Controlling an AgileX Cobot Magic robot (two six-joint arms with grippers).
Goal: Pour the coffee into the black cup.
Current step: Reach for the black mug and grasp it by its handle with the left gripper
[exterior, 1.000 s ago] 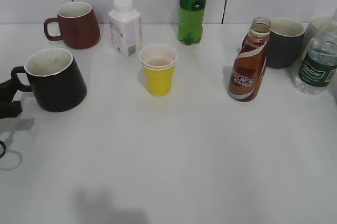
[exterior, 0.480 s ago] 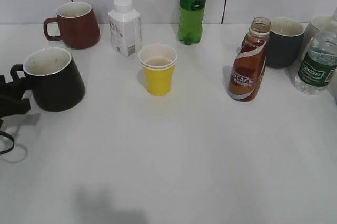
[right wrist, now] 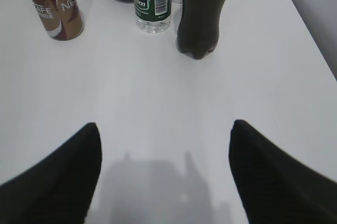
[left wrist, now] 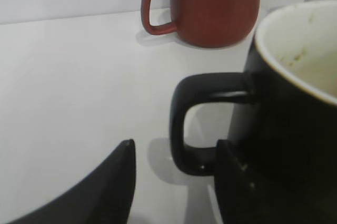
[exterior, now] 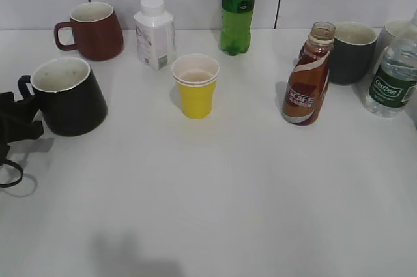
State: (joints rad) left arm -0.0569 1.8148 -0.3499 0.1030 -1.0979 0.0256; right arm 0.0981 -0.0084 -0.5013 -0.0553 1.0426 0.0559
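The coffee will flow in a thin stream into the black cup (exterior: 70,100) when I pour, because the coffee bottle's neck (exterior: 321,33) is narrow and open.
The black cup (exterior: 68,98) stands at the left of the table, its white inside stained, its handle pointing left. My left gripper (exterior: 19,124) is open right at that handle. In the left wrist view my gripper (left wrist: 176,145) has one finger on each side of the handle (left wrist: 179,124), the right finger close to the cup's wall (left wrist: 295,129). The coffee bottle (exterior: 307,85) stands uncapped at the right and also shows in the right wrist view (right wrist: 55,8). My right gripper (right wrist: 166,125) is open and empty over bare table, out of the exterior view.
A maroon mug (exterior: 94,29), a white bottle (exterior: 155,34) and a green soda bottle (exterior: 238,6) stand at the back. A yellow paper cup (exterior: 195,86) is mid-table. A dark grey mug (exterior: 352,52), a water bottle (exterior: 391,75) and a dark cola bottle (right wrist: 202,13) stand by the coffee.
My left gripper has moved right to the black cup's handle. The cup has shifted slightly. The rest has not moved.
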